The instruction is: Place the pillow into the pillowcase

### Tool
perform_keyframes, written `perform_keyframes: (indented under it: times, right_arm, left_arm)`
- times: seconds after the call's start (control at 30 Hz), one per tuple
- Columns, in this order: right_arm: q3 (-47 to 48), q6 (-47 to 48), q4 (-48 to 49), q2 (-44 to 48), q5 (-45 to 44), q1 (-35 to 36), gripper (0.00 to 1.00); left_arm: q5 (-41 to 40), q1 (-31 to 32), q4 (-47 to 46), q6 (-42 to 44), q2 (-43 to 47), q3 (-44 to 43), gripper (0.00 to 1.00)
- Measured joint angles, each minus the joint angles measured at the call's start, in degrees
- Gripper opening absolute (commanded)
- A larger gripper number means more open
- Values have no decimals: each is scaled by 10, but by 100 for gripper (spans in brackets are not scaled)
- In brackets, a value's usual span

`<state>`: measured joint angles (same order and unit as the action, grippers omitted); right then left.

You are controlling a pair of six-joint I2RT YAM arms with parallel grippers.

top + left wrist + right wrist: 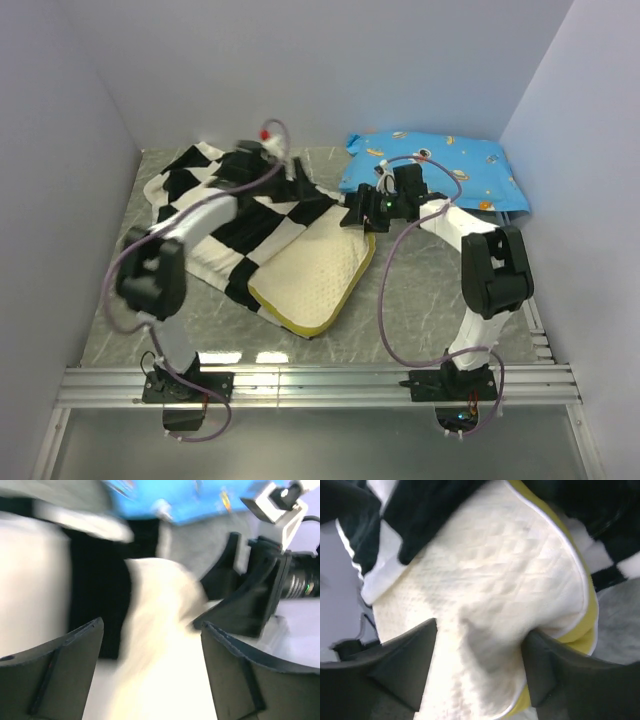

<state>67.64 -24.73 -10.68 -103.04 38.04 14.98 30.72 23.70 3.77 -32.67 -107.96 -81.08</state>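
Observation:
The edge of the pillowcase slants and leaves the cream pillow's near end bare, so the robot's left gripper should grasp the pillowcase's near edge and pull it over.
The black and white checked pillowcase lies crumpled at the table's back left. The cream pillow, with its olive-yellow piping, is partly inside it; its near end sticks out toward the front. My left gripper is over the case's right side. In the blurred left wrist view it is open above pale fabric, beside a black square of the pillowcase. My right gripper is at the pillow's far right corner. In the right wrist view it stands open, its fingers either side of a bulge of the pillow.
A blue cartoon-print pillow lies at the back right, just behind my right arm. Grey walls close in the table on the left, right and back. A metal rail runs along the near edge.

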Motion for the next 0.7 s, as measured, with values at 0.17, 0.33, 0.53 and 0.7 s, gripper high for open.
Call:
perform_keyframes:
  times: [0.17,0.33,0.53,0.7]
  right_arm:
    - [19,30,-69,44,-12,0,92]
    - [-48,45,-125,163,-15,-2,94]
    - [-77,104,-236,130,9,-11,95]
    - [-48,125,-285,37,33,-44,83]
  left_arm:
    - [-34,-118,138,188,206,27,82]
    - [-68,-115,256,364,410,136,70]
    - [-152,-100,378,467,487,299,68]
    - [-177,-86,406,496,474,328,73]
